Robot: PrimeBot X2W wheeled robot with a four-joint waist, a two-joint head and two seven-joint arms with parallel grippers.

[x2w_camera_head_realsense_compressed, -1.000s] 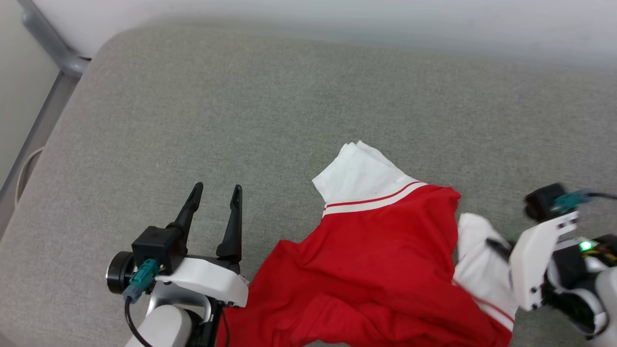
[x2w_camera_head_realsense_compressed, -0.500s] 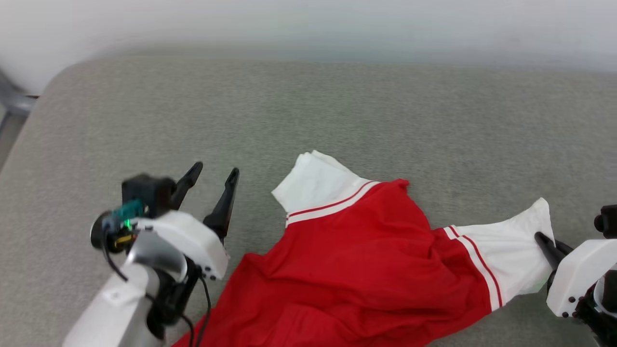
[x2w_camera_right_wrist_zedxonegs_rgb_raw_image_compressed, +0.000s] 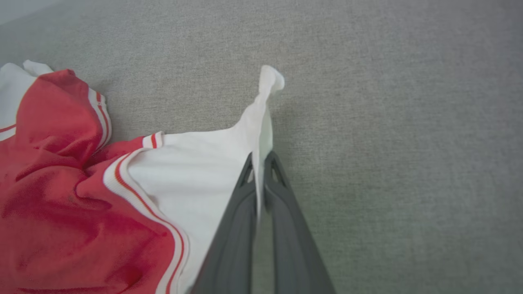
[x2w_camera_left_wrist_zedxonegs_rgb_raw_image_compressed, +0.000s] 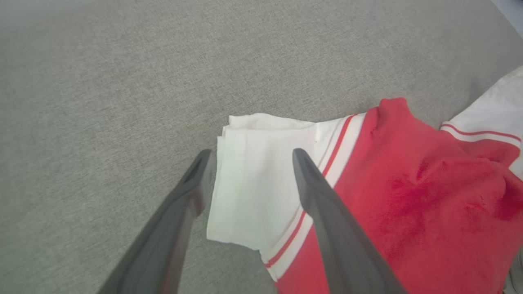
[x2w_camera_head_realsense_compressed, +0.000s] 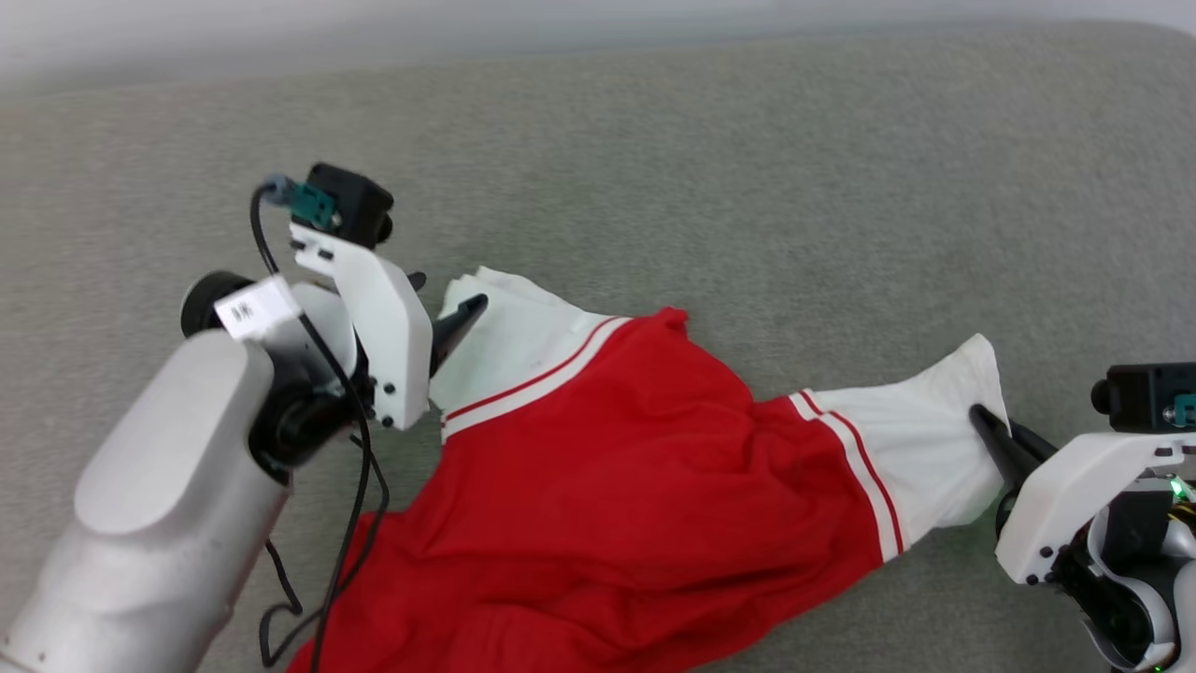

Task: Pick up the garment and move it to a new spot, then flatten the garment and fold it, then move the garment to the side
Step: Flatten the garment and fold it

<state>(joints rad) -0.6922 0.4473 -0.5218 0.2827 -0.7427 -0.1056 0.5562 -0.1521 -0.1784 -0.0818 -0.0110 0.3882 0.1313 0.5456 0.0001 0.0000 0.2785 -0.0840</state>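
The red body (x2w_camera_head_realsense_compressed: 583, 460) will fall into a wide, mostly smooth hanging sheet when the robot lifts the garment, because loose, soft wrinkles (x2w_camera_head_realsense_compressed: 628, 572) run across it.
The garment (x2w_camera_head_realsense_compressed: 635, 486), a red T-shirt with white sleeves and red-and-white stripe trim, lies crumpled on the grey cushioned surface (x2w_camera_head_realsense_compressed: 710, 187). My left gripper (x2w_camera_head_realsense_compressed: 448, 290) hovers open over its left white sleeve (x2w_camera_head_realsense_compressed: 509, 336). In the left wrist view the left gripper (x2w_camera_left_wrist_zedxonegs_rgb_raw_image_compressed: 251, 157) stands with its two fingers astride that sleeve (x2w_camera_left_wrist_zedxonegs_rgb_raw_image_compressed: 253, 192), apart from the cloth. My right gripper (x2w_camera_head_realsense_compressed: 979, 416) is shut on the hem of the right white sleeve (x2w_camera_head_realsense_compressed: 916, 449). The right wrist view has the right gripper (x2w_camera_right_wrist_zedxonegs_rgb_raw_image_compressed: 257, 161) pinching a thin fold of the sleeve (x2w_camera_right_wrist_zedxonegs_rgb_raw_image_compressed: 196, 171). Any chest lettering is hidden.
Grey fabric (x2w_camera_left_wrist_zedxonegs_rgb_raw_image_compressed: 102, 81) stretches far on all sides of the shirt. A pale wall (x2w_camera_head_realsense_compressed: 280, 28) runs along the far edge. A black cable (x2w_camera_head_realsense_compressed: 360, 505) hangs from my left forearm over the shirt's lower left part.
The camera has swung. My right gripper has drawn the right sleeve out to the right, stretching the shirt. My left gripper has moved from beside the shirt to over the left sleeve.
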